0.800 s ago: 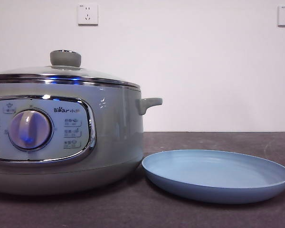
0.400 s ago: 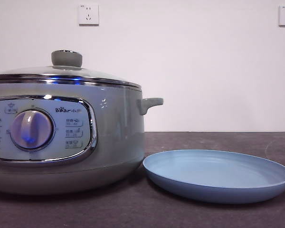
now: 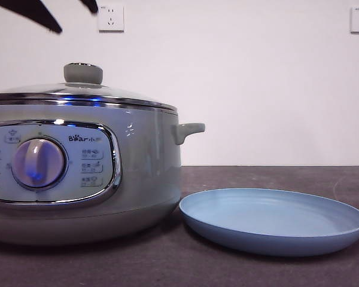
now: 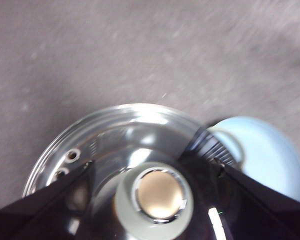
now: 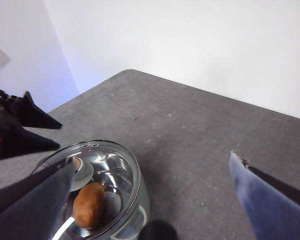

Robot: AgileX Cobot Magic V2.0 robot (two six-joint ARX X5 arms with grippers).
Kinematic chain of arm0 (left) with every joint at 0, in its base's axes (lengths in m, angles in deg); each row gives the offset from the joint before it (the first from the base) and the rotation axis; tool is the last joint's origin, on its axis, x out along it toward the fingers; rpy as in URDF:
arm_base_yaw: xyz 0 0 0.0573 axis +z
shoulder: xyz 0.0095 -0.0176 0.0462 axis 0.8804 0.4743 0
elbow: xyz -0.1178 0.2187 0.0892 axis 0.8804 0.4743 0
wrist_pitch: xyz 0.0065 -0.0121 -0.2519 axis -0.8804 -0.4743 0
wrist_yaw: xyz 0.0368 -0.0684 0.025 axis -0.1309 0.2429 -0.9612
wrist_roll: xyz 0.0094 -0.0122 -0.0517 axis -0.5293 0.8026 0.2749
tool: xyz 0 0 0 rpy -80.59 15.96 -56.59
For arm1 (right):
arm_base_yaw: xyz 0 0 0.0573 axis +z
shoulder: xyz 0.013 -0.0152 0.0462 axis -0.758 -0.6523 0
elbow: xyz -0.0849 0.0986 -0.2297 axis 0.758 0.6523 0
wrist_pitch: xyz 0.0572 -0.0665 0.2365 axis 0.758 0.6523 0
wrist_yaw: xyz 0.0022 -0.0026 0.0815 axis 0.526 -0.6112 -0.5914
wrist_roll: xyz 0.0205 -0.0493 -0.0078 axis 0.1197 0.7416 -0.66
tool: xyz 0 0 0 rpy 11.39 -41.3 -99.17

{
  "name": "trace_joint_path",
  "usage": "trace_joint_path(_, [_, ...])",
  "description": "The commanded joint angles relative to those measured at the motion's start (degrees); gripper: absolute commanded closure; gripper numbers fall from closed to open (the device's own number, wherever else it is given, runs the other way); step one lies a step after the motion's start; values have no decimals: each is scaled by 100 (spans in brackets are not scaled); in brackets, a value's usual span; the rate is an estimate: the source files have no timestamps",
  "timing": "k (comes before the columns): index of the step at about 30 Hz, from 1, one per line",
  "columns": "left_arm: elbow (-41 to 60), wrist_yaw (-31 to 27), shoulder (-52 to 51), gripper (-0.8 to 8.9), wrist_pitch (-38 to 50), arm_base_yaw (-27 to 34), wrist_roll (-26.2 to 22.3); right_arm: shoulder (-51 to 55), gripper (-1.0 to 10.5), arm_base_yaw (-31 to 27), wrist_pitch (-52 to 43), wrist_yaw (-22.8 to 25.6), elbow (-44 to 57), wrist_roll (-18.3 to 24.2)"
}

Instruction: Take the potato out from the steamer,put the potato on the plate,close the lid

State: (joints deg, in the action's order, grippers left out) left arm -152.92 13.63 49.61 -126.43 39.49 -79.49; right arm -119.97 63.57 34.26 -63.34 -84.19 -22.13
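Observation:
The glass lid (image 3: 118,92) will come away whole and free when the robot lifts the lid's knob, because a smooth round edge (image 3: 134,103) rests on the steamer's rim.
The steamer (image 3: 143,161) stands at the left of the front view with the glass lid (image 3: 78,92) on it, knob (image 3: 82,73) on top. The potato (image 5: 87,204) lies inside and shows through the lid glass in the right wrist view. The light-blue plate (image 3: 274,220) lies empty to the right of the steamer. My left gripper (image 4: 154,164) is open above the lid, one jaw on each side of the knob (image 4: 155,197), apart from it; its black tips (image 3: 76,19) show at the top left of the front view. My right gripper (image 5: 151,159) is open and empty, high above the table.
The dark grey table (image 3: 257,176) runs to a white wall with two sockets (image 3: 110,18). The steamer's small side handle (image 3: 188,130) points toward the plate. The plate (image 4: 260,150) also shows in the left wrist view beside the steamer.
Black jaw tips of my left gripper have come into the top left corner of the front view, above the lid. The steamer, lid and plate have not moved.

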Motion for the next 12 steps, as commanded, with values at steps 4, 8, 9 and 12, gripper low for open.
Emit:
trace_joint_path(4, [-11, -188, 369, 427, -98, -188, -136, 2, 412, 15, -28, 13, -22, -9])
trace_joint_path(8, [-11, -273, 557, 427, -205, -293, -170, 2, 412, 15, -28, 13, -22, -9])
trace_joint_path(9, [-11, -264, 595, 427, -236, -306, -168, 2, 412, 15, -28, 13, -22, -9])
trace_joint_path(12, [-11, -264, 719, 427, -317, -356, -168, 2, 412, 15, -28, 13, -22, -9])
